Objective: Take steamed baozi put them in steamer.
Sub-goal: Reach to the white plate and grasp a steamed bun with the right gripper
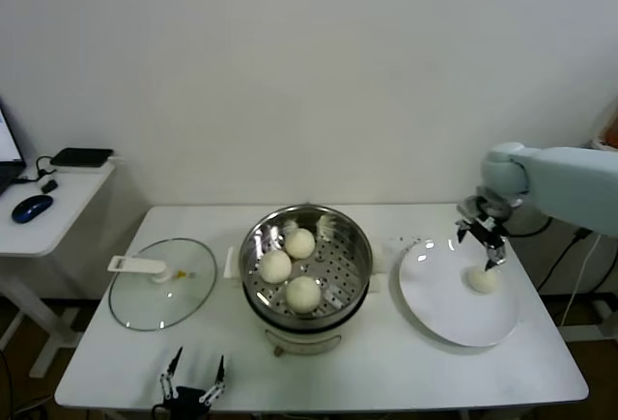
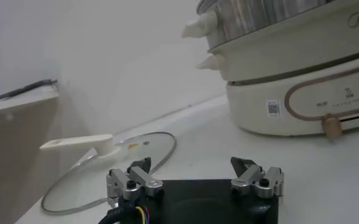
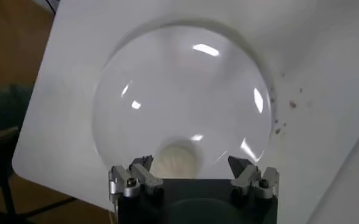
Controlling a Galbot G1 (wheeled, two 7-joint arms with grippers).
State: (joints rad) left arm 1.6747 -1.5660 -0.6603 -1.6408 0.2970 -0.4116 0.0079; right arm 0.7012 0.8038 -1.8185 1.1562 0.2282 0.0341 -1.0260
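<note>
My right gripper should keep going down, as the baozi (image 1: pixel 481 280) lies alone on the white plate within the reach of its open fingers, until they are on either side of the baozi (image 3: pixel 176 163), then close.
Three cream-white baozi (image 1: pixel 302 293) lie on the perforated tray of the shiny steamer (image 1: pixel 350 237) at the table's middle. A fourth baozi (image 1: pixel 482 279) sits on the flat white plate (image 1: pixel 439 299) at the right; it also shows in the right wrist view (image 3: pixel 177 159). My right gripper (image 1: pixel 481 243) hovers open just above and behind that baozi, empty. In the right wrist view the open right gripper (image 3: pixel 192 165) has the baozi between and below its fingertips. My left gripper (image 1: pixel 193 373) is open and empty at the table's front edge, parked.
A glass lid (image 1: pixel 154 290) with a white handle lies flat left of the steamer, also in the left wrist view (image 2: pixel 109 167). A side desk (image 1: pixel 48 210) with a mouse stands far left. The steamer's white base (image 2: pixel 301 91) is near the left gripper.
</note>
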